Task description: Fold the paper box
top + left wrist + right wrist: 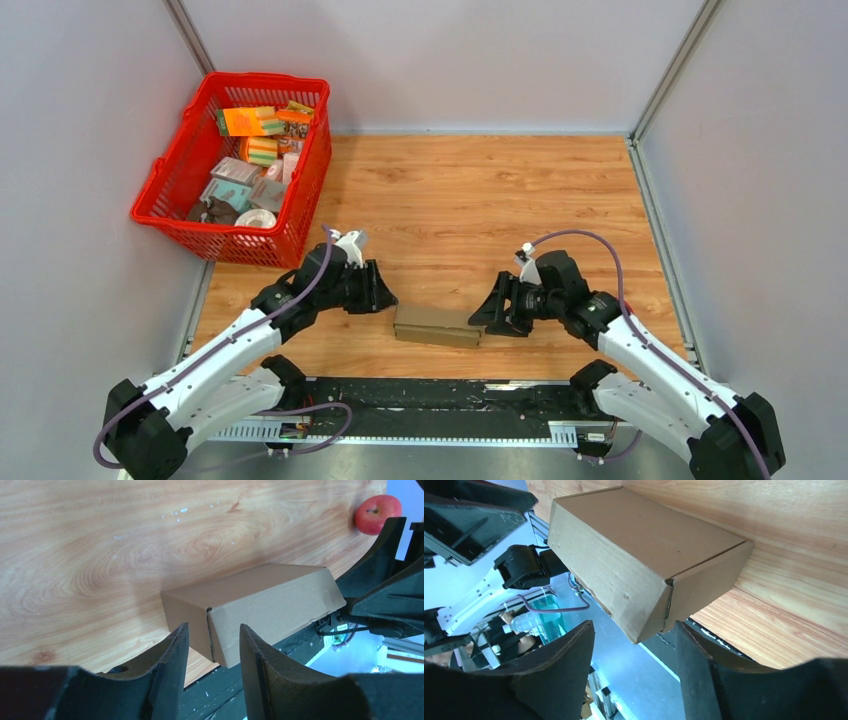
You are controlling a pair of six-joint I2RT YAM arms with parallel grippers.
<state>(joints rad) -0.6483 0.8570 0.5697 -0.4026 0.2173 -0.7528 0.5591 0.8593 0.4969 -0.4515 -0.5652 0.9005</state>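
Note:
The box's corner (667, 600) lies between the right gripper's open fingers, so the robot's right gripper should close on that corner (666, 611) next, before both grippers move the box from the table's front edge.
The brown paper box (438, 326) lies closed and flat on the wooden table near its front edge. My left gripper (385, 297) is at the box's left end, open and empty. In the left wrist view the box's end corner (260, 605) sits just beyond the gap between the open fingers (214, 640). My right gripper (485, 315) is at the box's right end, open and empty. In the right wrist view the box (634, 545) has its end flap tucked in and its near corner lies between the spread fingers (634, 640).
A red basket (262, 78) with several small packets stands at the back left. A black rail (430, 395) runs along the table's front edge. A small red round thing (377, 512) shows at the far edge of the left wrist view. Grey walls enclose the table.

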